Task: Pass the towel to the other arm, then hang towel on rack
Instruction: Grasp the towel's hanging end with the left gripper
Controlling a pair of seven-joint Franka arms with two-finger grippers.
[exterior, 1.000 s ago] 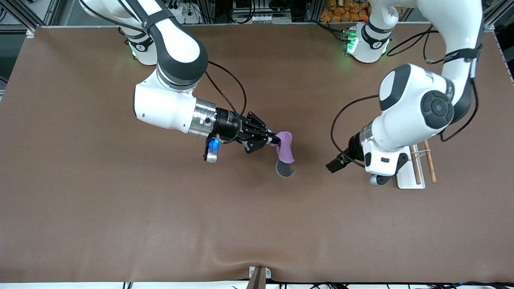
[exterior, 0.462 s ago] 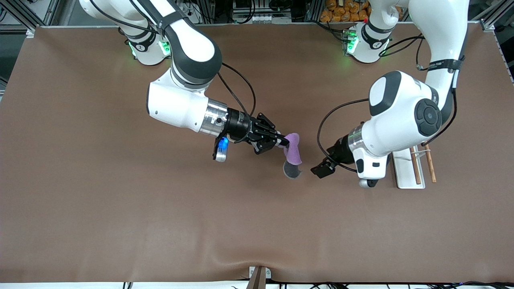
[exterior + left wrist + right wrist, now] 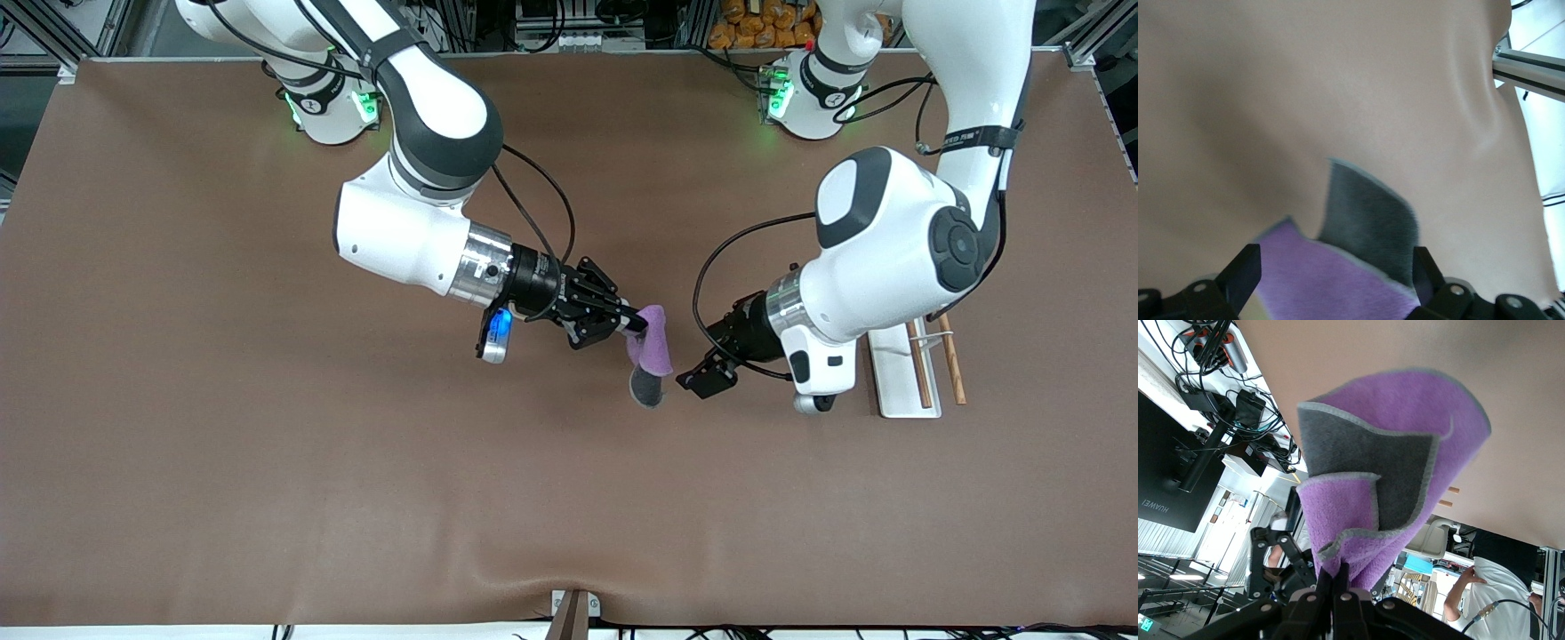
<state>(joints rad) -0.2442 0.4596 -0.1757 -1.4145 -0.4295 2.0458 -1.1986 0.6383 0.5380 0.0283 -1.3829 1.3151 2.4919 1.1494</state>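
Observation:
My gripper will lower the purple cloth (image 3: pixel 653 340) across the rack, and it will fold over the wooden rods, because the towel's grey end (image 3: pixel 646 388) hangs limp.
The towel (image 3: pixel 650 352), purple on one face and grey on the other, hangs folded above the middle of the table. My right gripper (image 3: pixel 633 325) is shut on its upper edge, and the right wrist view shows the cloth (image 3: pixel 1391 473) pinched between the shut fingertips (image 3: pixel 1345 577). My left gripper (image 3: pixel 696 380) is open, right beside the towel's lower part. In the left wrist view the cloth (image 3: pixel 1365 267) fills the space between the spread fingers (image 3: pixel 1245 273); no finger presses on it. The rack (image 3: pixel 896 378), a white base with two wooden rods (image 3: pixel 921 366), stands toward the left arm's end.
A brown mat (image 3: pixel 356 489) covers the whole table. The left arm's wrist and forearm (image 3: pixel 880 258) hang partly over the rack. A small metal bracket (image 3: pixel 573 613) sits at the table edge nearest the front camera.
The right arm carried the towel toward the left arm's end. The left gripper swung away from the rack toward the towel and is now right beside it, still open.

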